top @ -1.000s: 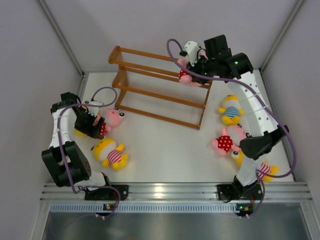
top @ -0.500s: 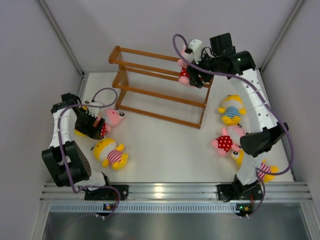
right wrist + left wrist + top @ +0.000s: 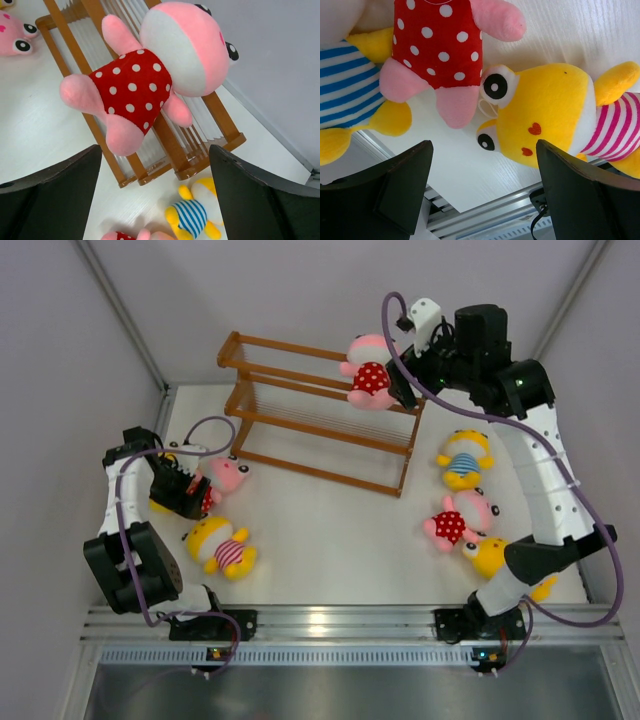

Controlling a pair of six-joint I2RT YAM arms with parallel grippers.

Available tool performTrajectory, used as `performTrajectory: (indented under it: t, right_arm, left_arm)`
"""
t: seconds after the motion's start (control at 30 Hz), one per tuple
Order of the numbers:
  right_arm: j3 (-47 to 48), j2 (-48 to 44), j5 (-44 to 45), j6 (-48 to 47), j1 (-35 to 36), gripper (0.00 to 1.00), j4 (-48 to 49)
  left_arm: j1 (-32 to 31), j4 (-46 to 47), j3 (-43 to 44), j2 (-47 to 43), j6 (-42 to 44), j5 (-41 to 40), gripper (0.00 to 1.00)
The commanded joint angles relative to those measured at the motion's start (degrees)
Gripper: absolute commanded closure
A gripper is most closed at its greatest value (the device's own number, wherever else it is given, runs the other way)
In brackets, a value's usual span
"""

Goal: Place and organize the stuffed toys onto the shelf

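Observation:
The pink dotted toy's legs [image 3: 443,543] are clear of the yellow toy, so my right gripper goes on moving toward them until its fingers are around a leg [image 3: 430,527].
The wooden shelf [image 3: 285,347] stands at the back. A pink toy in a red dotted outfit [image 3: 369,371] [image 3: 155,75] lies on the right end of its top tier [image 3: 170,140]. My right gripper [image 3: 404,386] [image 3: 155,195] hangs open just right of it, holding nothing. My left gripper [image 3: 190,490] [image 3: 482,190] is open low over the table's left side. It hangs beside a pink toy [image 3: 229,475] [image 3: 432,42], a yellow blue-striped toy [image 3: 350,85] and a yellow red-striped toy [image 3: 222,545] [image 3: 545,115], touching none.
Right of the shelf lie a yellow blue-striped toy [image 3: 462,460] [image 3: 195,217], a pink dotted toy [image 3: 455,520] and a yellow toy [image 3: 490,556] partly hidden by the right arm. Grey walls enclose the table on three sides; a metal rail [image 3: 340,622] runs along the near edge.
My right gripper has opened and let go of the pink toy, which now rests on the shelf's top tier. The right arm has drawn back to the right. The left arm has not moved.

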Motion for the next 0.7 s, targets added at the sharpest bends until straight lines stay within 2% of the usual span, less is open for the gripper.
performTrajectory:
  t: [0.0,0.13,0.2,0.3,0.4,0.5,0.67]
  right_arm:
    - [0.24,-1.41,0.90,1.53,1.32,0.12,3.44]
    - [-2.29,-5.00,1.07,5.30,2.46,0.11,4.05]
    - [-5.28,-9.64,4.21,10.37,3.08,0.12,4.84]
    - [-15.63,-18.50,10.89,18.97,4.22,0.13,5.90]
    - [-32.03,-28.69,17.91,28.90,4.40,0.15,5.82]
    - [-44.26,-37.05,25.21,37.46,4.31,0.17,3.36]
    - [-60.20,-45.60,26.04,48.18,4.31,0.23,-0.25]
  left_arm:
    - [-0.25,-1.00,0.02,-0.32,1.56,0.73,0.09]
    - [-0.25,-1.00,-0.16,-0.41,1.56,0.56,0.10]
    - [-0.25,-1.00,-0.25,-0.49,1.38,0.38,0.10]
    - [-0.34,-1.09,-0.25,-0.41,1.38,0.56,0.09]
    - [-0.34,-1.09,0.37,0.12,0.94,0.73,0.09]
    - [-0.25,-1.00,0.98,0.39,0.50,1.08,0.09]
    - [-0.34,-1.09,2.65,1.26,-0.29,1.70,0.09]
